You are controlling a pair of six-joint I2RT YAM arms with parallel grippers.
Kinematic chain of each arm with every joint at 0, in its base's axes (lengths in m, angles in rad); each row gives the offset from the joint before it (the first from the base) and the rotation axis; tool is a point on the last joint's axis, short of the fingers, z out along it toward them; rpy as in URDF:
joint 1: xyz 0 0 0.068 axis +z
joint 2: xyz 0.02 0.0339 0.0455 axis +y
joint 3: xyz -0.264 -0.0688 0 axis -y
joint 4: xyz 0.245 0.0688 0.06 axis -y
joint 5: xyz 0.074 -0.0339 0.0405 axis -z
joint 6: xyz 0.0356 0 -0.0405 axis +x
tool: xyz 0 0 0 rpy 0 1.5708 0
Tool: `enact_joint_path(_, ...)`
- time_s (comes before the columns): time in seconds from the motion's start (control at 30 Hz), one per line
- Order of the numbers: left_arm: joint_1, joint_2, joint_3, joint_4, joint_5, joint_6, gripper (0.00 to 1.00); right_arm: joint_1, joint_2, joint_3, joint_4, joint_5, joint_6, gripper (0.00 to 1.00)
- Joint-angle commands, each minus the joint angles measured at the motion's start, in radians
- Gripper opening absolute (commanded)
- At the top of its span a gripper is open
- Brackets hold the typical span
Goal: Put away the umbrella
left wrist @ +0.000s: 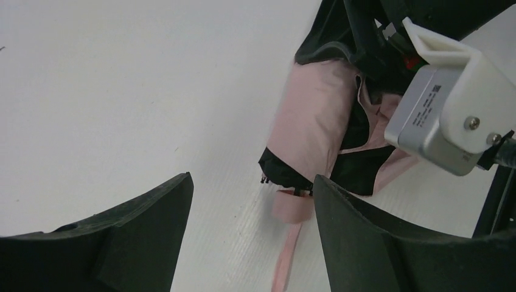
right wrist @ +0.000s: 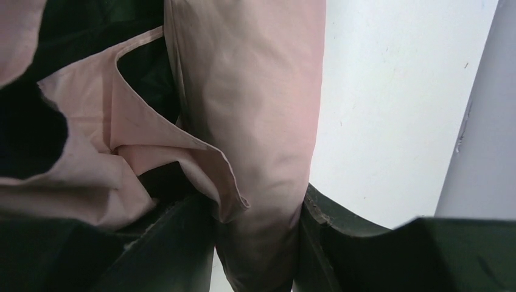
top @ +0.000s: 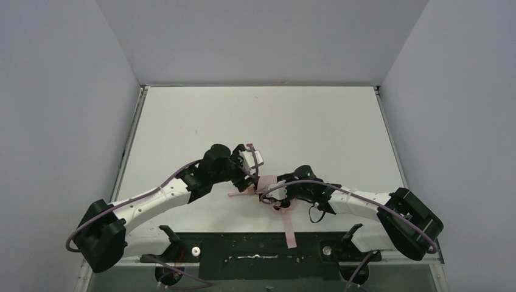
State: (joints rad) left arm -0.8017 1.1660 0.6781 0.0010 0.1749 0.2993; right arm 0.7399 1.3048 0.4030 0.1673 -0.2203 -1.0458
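Observation:
I should clamp the fabric (left wrist: 304,146) near the umbrella's handle with my left gripper before my right gripper opens, because the umbrella's loose panels (left wrist: 364,167) flare out beside the fabric in my right gripper.
The umbrella (top: 275,196) lies folded at the table's near middle, pale pink fabric with black edges. Its pink handle (left wrist: 291,205) and pink strap (left wrist: 283,261) point toward the left wrist camera. Another long pink strip (top: 289,229) runs toward the near edge. My right gripper (top: 272,190) is shut on the bundled pink fabric (right wrist: 255,121); both fingers press its sides. My left gripper (top: 254,159) is open and empty, just left of and beyond the umbrella, with the handle near its right finger (left wrist: 365,237).
The white table (top: 255,115) is enclosed by grey walls at the back and both sides. A black mounting rail (top: 255,249) runs along the near edge between the arm bases. The right wrist camera housing (left wrist: 450,115) shows close in the left wrist view.

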Motion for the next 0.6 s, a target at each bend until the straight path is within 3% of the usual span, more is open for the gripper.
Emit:
enact_joint_path(0.0, 0.040, 0.102, 0.103, -0.015, 0.208, -0.006, 0.70, 0.036, 0.013, -0.021, 0.026, 0.065, -0.057, 0.11)
enact_joint_path(0.1, 0.076, 0.190, 0.146, -0.050, 0.357, -0.006, 0.70, 0.043, 0.003, -0.027, 0.021, 0.075, -0.066, 0.11)
enact_joint_path(0.27, 0.100, 0.319, 0.210, -0.085, 0.433, -0.026, 0.71, 0.046, -0.003, -0.024, 0.024, 0.088, -0.072, 0.10)
enact_joint_path(0.33, 0.106, 0.371, 0.237, -0.107, 0.466, -0.038, 0.81, 0.048, -0.003, -0.026, 0.032, 0.095, -0.077, 0.10)
enact_joint_path(0.57, 0.126, 0.542, 0.333, -0.181, 0.620, -0.091, 0.83, 0.054, 0.003, -0.027, 0.051, 0.114, -0.092, 0.09)
